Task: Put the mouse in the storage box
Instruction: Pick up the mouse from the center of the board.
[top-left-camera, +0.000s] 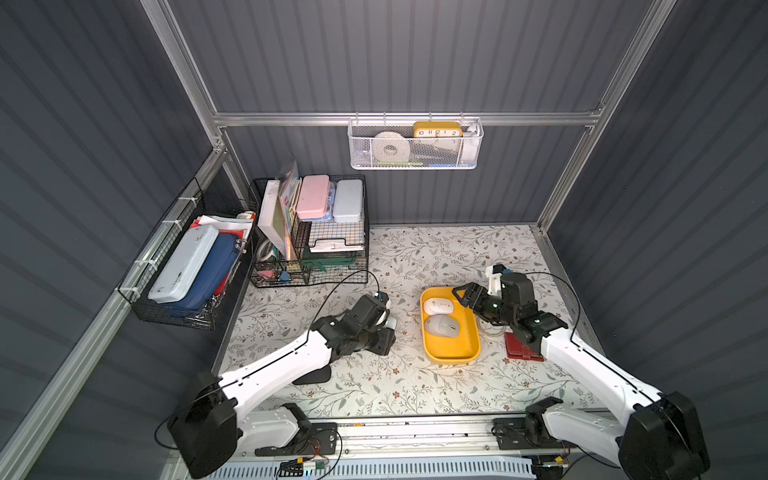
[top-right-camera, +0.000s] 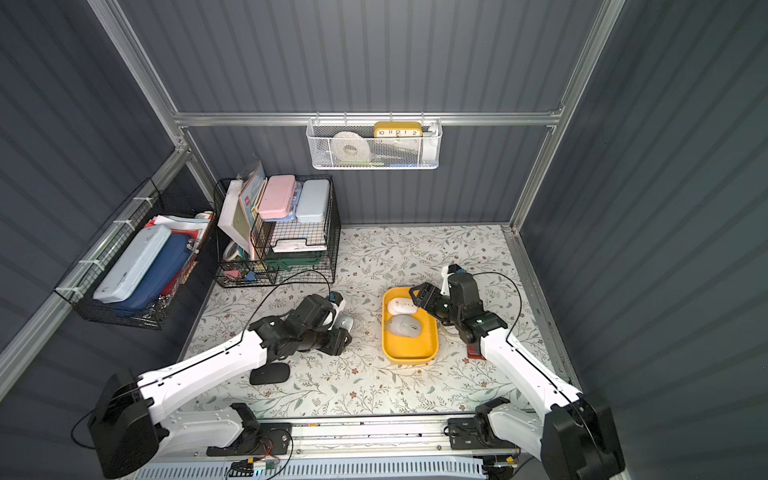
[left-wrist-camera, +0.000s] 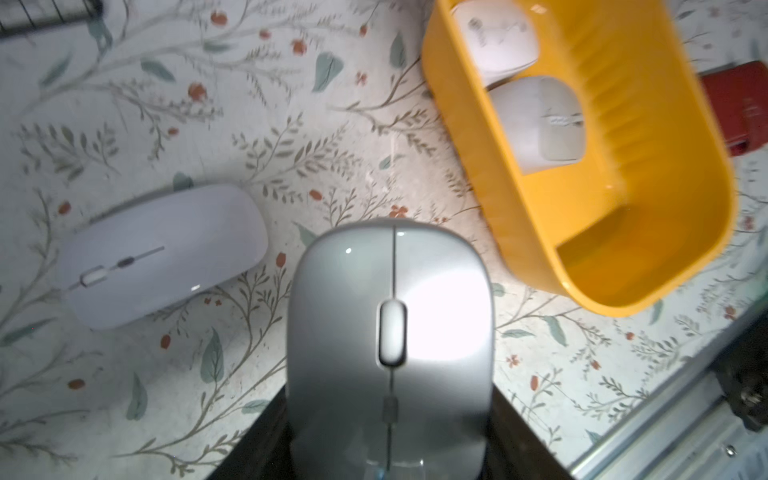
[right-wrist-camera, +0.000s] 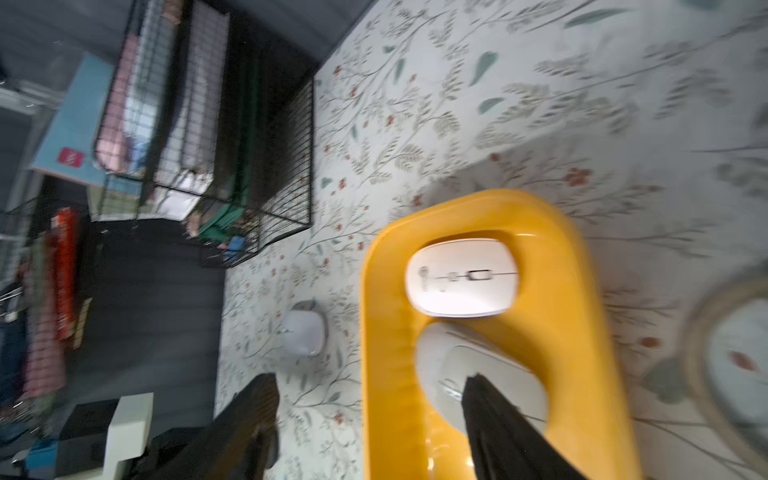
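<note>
The robot's left gripper is holding the grey mouse (top-right-camera: 345, 322) next to the storage box, so next the right gripper grasps the mouse's front (left-wrist-camera: 392, 264) and lowers the mouse into the box's empty end.
A grey mouse (left-wrist-camera: 388, 316) sits between the jaws of my left gripper (left-wrist-camera: 388, 436), which is shut on its sides; it is held up off the table. In both top views that gripper (top-left-camera: 388, 326) is left of the storage box (top-left-camera: 451, 359), a mustard-yellow tub (left-wrist-camera: 623, 303). A white mouse (top-left-camera: 438, 306) and a pale grey mouse (top-left-camera: 442, 325) lie in its far half. My right gripper (top-left-camera: 461, 295) hangs open over the box's far end. One of its fingers (right-wrist-camera: 490, 415) is over the pale grey mouse (right-wrist-camera: 478, 374), and the other is outside the wall (right-wrist-camera: 374, 332).
A white mouse (left-wrist-camera: 162, 253) lies on the floral cloth beside the held one. A black mouse (top-right-camera: 270, 373) lies under my left arm. A red wallet (top-left-camera: 521, 347) and a ring with an open middle (right-wrist-camera: 731, 353) are right of the box. Black wire racks (top-left-camera: 309, 232) stand at the back left.
</note>
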